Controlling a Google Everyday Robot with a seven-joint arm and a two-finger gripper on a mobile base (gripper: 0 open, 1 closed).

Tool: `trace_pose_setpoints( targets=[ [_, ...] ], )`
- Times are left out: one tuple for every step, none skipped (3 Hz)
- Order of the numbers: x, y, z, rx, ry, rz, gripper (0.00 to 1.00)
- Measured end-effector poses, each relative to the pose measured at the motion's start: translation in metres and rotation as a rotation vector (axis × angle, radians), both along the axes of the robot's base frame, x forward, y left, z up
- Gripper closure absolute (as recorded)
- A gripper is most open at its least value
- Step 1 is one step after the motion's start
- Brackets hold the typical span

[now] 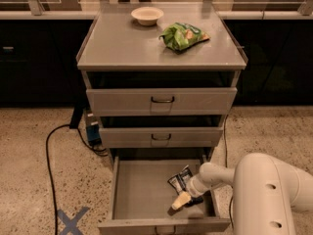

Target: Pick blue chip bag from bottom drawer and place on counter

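Next, my gripper moves back over the bag's body (181, 180) and grips it there before lifting, because the end of the gripper is past the blue chip bag's near edge (184, 195).
The blue chip bag (179, 179) lies on the floor of the open bottom drawer (142, 190), towards its right side. My gripper (185, 200) reaches into the drawer from the right and sits just in front of the bag, at its near edge. Its cream tip points to the front left, low over the drawer floor. The counter (127, 45) is the flat grey top of the cabinet, well above the gripper.
A bright green snack bag (183, 35) and a white bowl (147, 15) sit on the counter. Two shut drawers with loop handles (162, 100) are above the open one. A black cable (51, 146) and a blue tape cross (71, 220) lie on the floor at left.
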State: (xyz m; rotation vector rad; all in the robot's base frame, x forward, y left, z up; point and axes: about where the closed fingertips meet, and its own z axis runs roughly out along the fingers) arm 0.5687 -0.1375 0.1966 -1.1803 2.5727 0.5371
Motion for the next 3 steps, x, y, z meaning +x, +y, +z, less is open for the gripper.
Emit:
trace_pose_setpoints(
  targets=[
    [0.009, -0.014, 0.007, -0.065, -0.04, -0.03, 0.0],
    [0.019, -0.015, -0.016, -0.121, -0.036, -0.029, 0.0],
    [0.028, -0.006, -0.044, -0.14, -0.016, -0.018, 0.0]
  ],
)
